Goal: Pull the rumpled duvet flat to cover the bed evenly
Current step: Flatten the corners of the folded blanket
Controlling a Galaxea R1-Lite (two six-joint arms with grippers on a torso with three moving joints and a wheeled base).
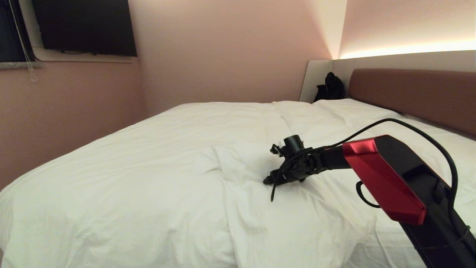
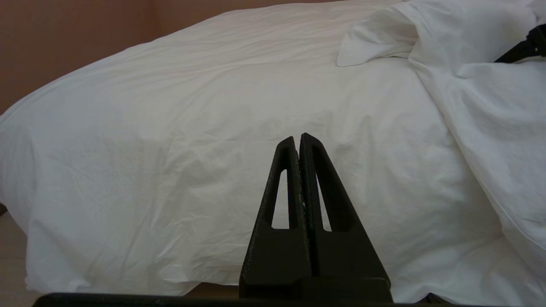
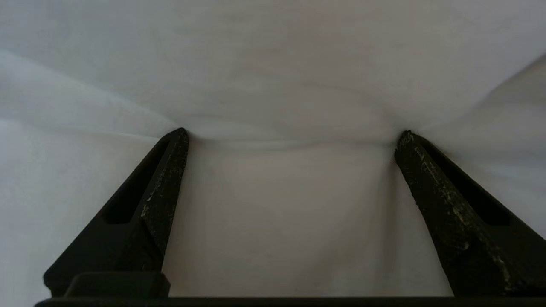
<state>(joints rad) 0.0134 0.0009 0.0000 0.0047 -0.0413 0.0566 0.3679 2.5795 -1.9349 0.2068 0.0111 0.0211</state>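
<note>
The duvet's rumpled fold point(image 1: 227, 192) has loose folds bunched along it, so the duvet will spread open toward the headboard when the robot pulls, while the duvet's far side stays in place.
The white duvet point(image 1: 148, 167) lies over the bed, whose brown headboard point(image 1: 416, 93) shows at the right. A rumpled ridge with a folded-over corner point(image 1: 219, 156) runs down the duvet's middle toward the near edge. My right gripper point(image 1: 269, 166) reaches in from the lower right just beside that ridge. In the right wrist view the right gripper point(image 3: 294, 134) is open wide, with both fingertips point(image 3: 181, 136) pressed into the duvet point(image 3: 281, 76) and nothing clamped. My left gripper point(image 2: 298, 138) is shut and empty, low before the duvet's hanging side point(image 2: 170, 170), and out of the head view.
Flat white pillows point(image 1: 357, 108) lie by the headboard. A black bag point(image 1: 330, 87) sits in the far corner beside the bed. A dark screen point(image 1: 85, 26) hangs on the pink wall to the left. A strip of floor point(image 2: 10, 256) shows below the duvet's edge.
</note>
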